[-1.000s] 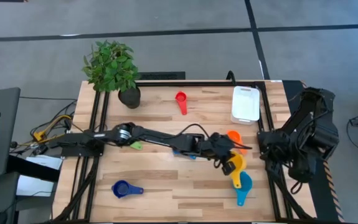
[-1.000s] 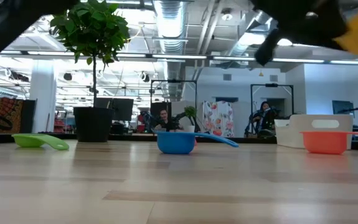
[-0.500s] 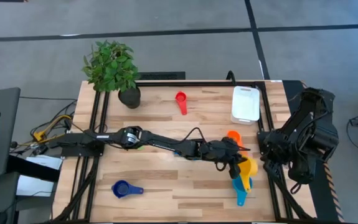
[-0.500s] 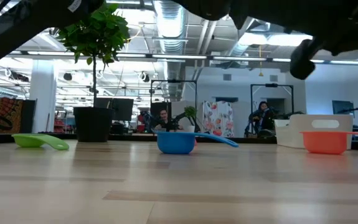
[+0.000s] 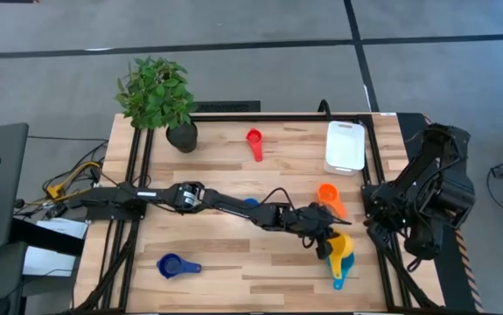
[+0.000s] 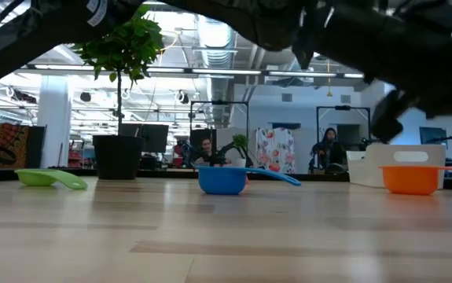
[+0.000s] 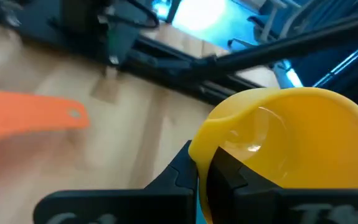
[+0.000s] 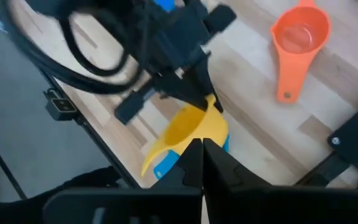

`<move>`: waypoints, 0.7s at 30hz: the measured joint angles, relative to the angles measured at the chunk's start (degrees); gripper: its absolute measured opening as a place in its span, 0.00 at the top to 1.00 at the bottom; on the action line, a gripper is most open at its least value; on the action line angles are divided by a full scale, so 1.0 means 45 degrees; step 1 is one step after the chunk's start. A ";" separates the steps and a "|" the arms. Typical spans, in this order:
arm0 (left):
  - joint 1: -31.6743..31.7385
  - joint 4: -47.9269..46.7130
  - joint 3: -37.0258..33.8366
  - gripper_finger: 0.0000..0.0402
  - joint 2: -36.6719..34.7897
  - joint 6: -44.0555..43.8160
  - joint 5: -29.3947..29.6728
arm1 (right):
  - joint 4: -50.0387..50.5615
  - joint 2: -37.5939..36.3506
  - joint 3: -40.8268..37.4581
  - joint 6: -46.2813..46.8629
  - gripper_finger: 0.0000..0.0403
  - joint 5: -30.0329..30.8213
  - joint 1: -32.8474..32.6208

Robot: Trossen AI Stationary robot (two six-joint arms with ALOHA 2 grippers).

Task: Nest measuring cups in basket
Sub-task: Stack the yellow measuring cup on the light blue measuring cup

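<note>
The yellow cup's bowl (image 8: 194, 127) is tilted over the teal cup, so next my left gripper should pull back and tip down to make the bowl level before it lets the bowl go inside the teal cup (image 8: 226, 143).
My left arm reaches across the table, and its gripper (image 5: 328, 240) (image 7: 205, 169) is shut on the yellow cup (image 5: 343, 244) (image 7: 278, 140). That cup is over the teal cup (image 5: 339, 275). The orange cup (image 5: 329, 196) (image 6: 409, 179) stands on the table just beyond it. The white basket (image 5: 345, 145) sits at the far right. The red cup (image 5: 254, 140), a dark blue cup (image 5: 173, 264), a light blue cup (image 6: 222, 179) and the green cup (image 6: 46, 178) lie apart on the wood. My right gripper (image 8: 202, 155) waits shut at the right edge. My left gripper pinches the yellow cup by its rim (image 7: 207, 132) at the pouring lip, one finger (image 7: 231, 177) inside the bowl and the other outside. The handle (image 8: 155, 157) points away from the fingers. Whether the cup rests in the teal cup below, I cannot tell.
A potted plant (image 5: 157, 98) stands at the far left corner. Black frame rails (image 5: 375, 166) run along the table's left and right sides. My left arm and its cable (image 5: 234, 206) lie low across the middle. Bare wood shows at the near centre.
My left gripper carried the yellow cup toward the table's near edge and a little to the right, from beside the orange cup to over the teal cup, which it now mostly covers. The arm stretched out lower across the table. The other cups stayed put.
</note>
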State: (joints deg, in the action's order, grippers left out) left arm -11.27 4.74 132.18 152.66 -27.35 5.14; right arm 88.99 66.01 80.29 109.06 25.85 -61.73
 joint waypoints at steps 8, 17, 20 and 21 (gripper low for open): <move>-0.0230 -0.0189 0.0014 1.00 0.0105 0.0589 -0.0614 | -0.0001 0.0210 0.0000 0.0257 0.94 -0.0015 -0.0002; -0.0083 -0.1434 0.0014 1.00 0.0098 0.0150 -0.0299 | 0.0061 0.0251 0.0000 0.0459 0.96 -0.0019 0.0003; 0.0031 -0.1820 0.0025 1.00 0.0039 0.0128 -0.0414 | 0.0064 0.0251 0.0000 0.0466 0.95 -0.0015 0.0003; 0.0076 -0.2211 0.0173 1.00 0.0020 0.0137 -0.0501 | 0.0078 0.0251 0.0000 0.0466 0.94 -0.0015 0.0003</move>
State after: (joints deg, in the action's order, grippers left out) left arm -10.92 -5.21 132.96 152.75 -26.73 2.88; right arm 89.34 67.13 80.29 111.15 25.78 -61.71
